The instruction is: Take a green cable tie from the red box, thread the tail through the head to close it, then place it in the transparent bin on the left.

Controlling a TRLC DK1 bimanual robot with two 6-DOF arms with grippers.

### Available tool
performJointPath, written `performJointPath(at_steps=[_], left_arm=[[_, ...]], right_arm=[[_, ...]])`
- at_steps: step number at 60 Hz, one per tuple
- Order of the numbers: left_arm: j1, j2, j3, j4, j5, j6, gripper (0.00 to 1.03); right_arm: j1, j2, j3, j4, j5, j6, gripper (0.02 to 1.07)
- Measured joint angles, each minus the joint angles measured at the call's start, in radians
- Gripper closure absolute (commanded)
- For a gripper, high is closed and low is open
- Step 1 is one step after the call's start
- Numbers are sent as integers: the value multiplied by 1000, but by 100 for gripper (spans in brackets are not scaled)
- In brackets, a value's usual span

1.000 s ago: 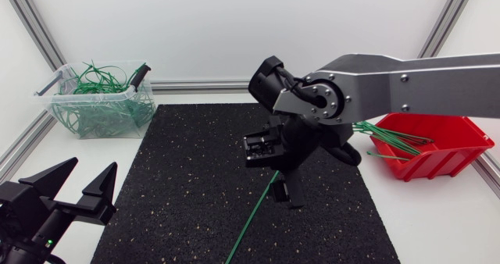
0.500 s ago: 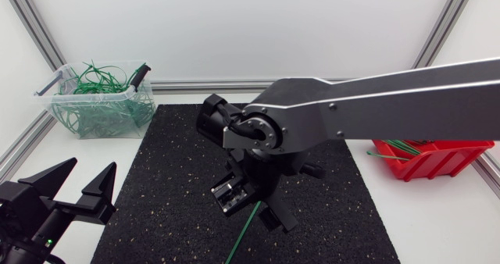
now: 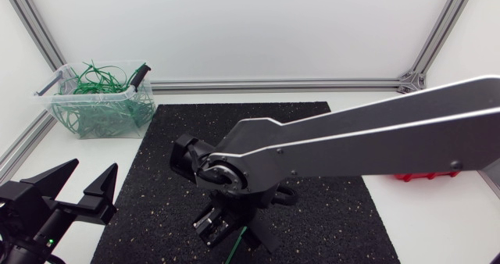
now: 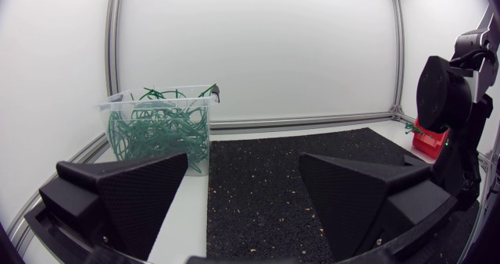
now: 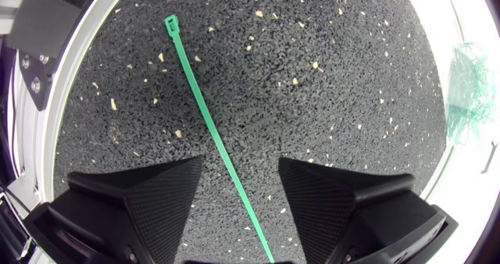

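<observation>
The visible strap below the robot's right gripper is straight, so I expect the green cable tie (image 3: 236, 244) to stay almost straight when the robot holds it close to the cable tie's head.
A green cable tie (image 5: 205, 115) lies flat on the black mat (image 5: 312, 76), its head away from my right gripper (image 5: 238, 174) and its tail running back between the fingers. That gripper hovers low over it, open, with a gap on both sides of the strap. From above, only a short piece of the tie (image 3: 239, 244) shows beside the right gripper (image 3: 226, 231), at the mat's front edge. My left gripper (image 3: 76, 187) stands open and empty at the front left. The red box (image 3: 426, 174) is almost hidden behind the right arm.
The transparent bin (image 3: 101, 100) at the back left holds several closed green ties, with a dark handle on its rim; the same bin (image 4: 160, 127) stands ahead of the left gripper (image 4: 242, 194). The long right arm (image 3: 351, 143) spans the mat (image 3: 180, 123).
My right arm has swung from the mat's middle right to its front centre, along the lying tie, and its fingers have narrowed somewhat. The left arm has not moved.
</observation>
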Motion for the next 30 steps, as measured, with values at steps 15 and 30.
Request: performJointPath(at_steps=[15, 30], left_arm=[[-8, 3, 0, 0, -6, 0, 4], [-8, 14, 0, 0, -6, 0, 4]], right_arm=[[0, 20, -34, 23, 15, 0, 50], [-1, 16, -63, 67, 26, -8, 63]])
